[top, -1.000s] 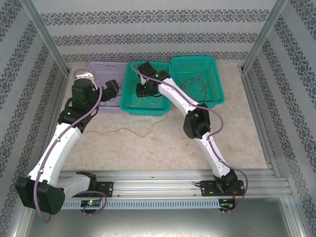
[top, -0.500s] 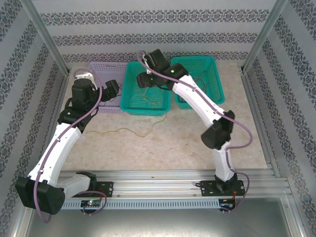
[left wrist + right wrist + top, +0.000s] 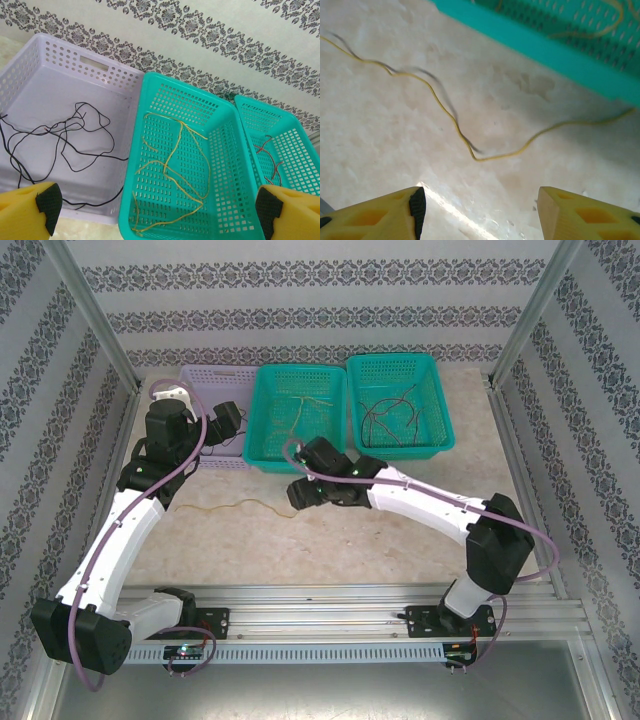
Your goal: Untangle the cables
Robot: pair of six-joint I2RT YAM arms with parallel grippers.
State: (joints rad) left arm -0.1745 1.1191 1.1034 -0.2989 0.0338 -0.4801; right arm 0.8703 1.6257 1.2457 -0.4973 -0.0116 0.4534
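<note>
My right gripper should keep going down until its open fingers surround it, as the loose yellow cable's bend (image 3: 476, 159) lies clear of the middle basket, centred ahead of them.
One yellow cable (image 3: 240, 504) lies loose on the table in front of the baskets; the right wrist view shows this yellow cable (image 3: 460, 131) winding just ahead of my right gripper (image 3: 477, 212), which hangs open and empty above it. In the top view the right gripper (image 3: 298, 494) is by the cable's right end. More yellow cables (image 3: 175, 165) lie in the middle teal basket (image 3: 150, 150), a black cable (image 3: 65, 140) in the lilac basket (image 3: 30, 75), and red and dark cables (image 3: 388, 410) in the right teal basket (image 3: 440, 400). My left gripper (image 3: 155, 220) is open above the baskets' near edge.
The three baskets stand in a row at the back of the marble table (image 3: 350, 550). The middle basket's teal wall (image 3: 545, 50) rises just beyond my right gripper. Metal frame posts and patterned walls close in the sides.
The right arm has pulled out of the middle teal basket and swung across to hang over the loose yellow cable, its jaws opening wider. The left arm has stayed still.
</note>
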